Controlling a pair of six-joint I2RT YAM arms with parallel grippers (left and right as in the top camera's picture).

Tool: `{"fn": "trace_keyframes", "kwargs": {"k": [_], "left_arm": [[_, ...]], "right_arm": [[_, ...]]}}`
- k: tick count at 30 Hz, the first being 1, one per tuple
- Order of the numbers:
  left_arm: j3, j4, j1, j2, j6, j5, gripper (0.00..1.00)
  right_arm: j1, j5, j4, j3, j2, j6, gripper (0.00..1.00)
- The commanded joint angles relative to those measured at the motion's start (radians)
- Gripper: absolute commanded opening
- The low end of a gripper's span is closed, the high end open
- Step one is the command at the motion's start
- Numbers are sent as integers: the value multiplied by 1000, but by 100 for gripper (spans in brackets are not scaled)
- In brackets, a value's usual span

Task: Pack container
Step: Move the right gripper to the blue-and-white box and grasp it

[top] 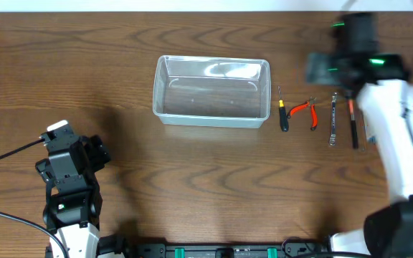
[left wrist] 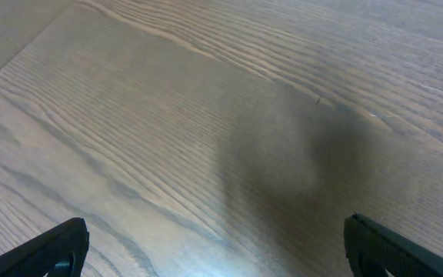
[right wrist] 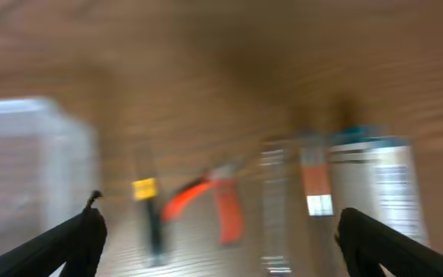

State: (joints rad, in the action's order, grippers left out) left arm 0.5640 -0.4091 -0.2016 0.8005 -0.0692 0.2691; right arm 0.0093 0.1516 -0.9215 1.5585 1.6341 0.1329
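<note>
My open fingers are in line with the pale item's narrow width (right wrist: pixel 393 186), so my right gripper keeps going toward the tool row's end (top: pixel 368 130) and closes there.
The container (top: pixel 210 118), a clear plastic bin, stands empty at the middle of the table. It also shows blurred at the left of the right wrist view (right wrist: pixel 29 169). To its right lies a row of hand tools: a yellow-and-black screwdriver (top: pixel 283 112) (right wrist: pixel 148 208), red-handled pliers (top: pixel 305 111) (right wrist: pixel 214 204), a silver wrench (top: pixel 333 118) (right wrist: pixel 275 200) and a red-and-black tool (top: pixel 353 123) (right wrist: pixel 316 185). My right gripper (top: pixel 323 67) (right wrist: pixel 221 238) hovers open and empty above the far side of the tools. My left gripper (top: pixel 95 154) (left wrist: pixel 214 246) is open and empty at the front left.
A blue-and-white box (right wrist: pixel 375 192) lies at the right end of the tool row, partly under my right arm in the overhead view. The left wrist view shows only bare wood table (left wrist: pixel 206 115). The right wrist view is motion-blurred.
</note>
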Motion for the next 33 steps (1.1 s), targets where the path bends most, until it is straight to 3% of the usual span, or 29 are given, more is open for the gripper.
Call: {"fn": "trace_keyframes", "kwargs": {"k": [1,6,10,13,19,25,33], "left_arm": [[16,-2,2,2,16,13,98],[16,-2,2,2,16,13,98],[16,-2,2,2,16,13,98],[16,-2,2,2,16,13,98],[16,-2,2,2,16,13,98],[16,-2,2,2,16,13,98],[16,-2,2,2,16,13,98]], "right_arm": [[-107,28,-32,-5,34,-187,98],[-268,8,-49,-5,84,-273,95],[-381,-177,-21,-5,128,-336,93],[-441,-212,-20,-5,172,-375,89],[-483,-350,-32,-5,289,-447,85],[-474,-320,-9,-5,403,-427,79],[-474,-235,14,-5,472,-306,54]]}}
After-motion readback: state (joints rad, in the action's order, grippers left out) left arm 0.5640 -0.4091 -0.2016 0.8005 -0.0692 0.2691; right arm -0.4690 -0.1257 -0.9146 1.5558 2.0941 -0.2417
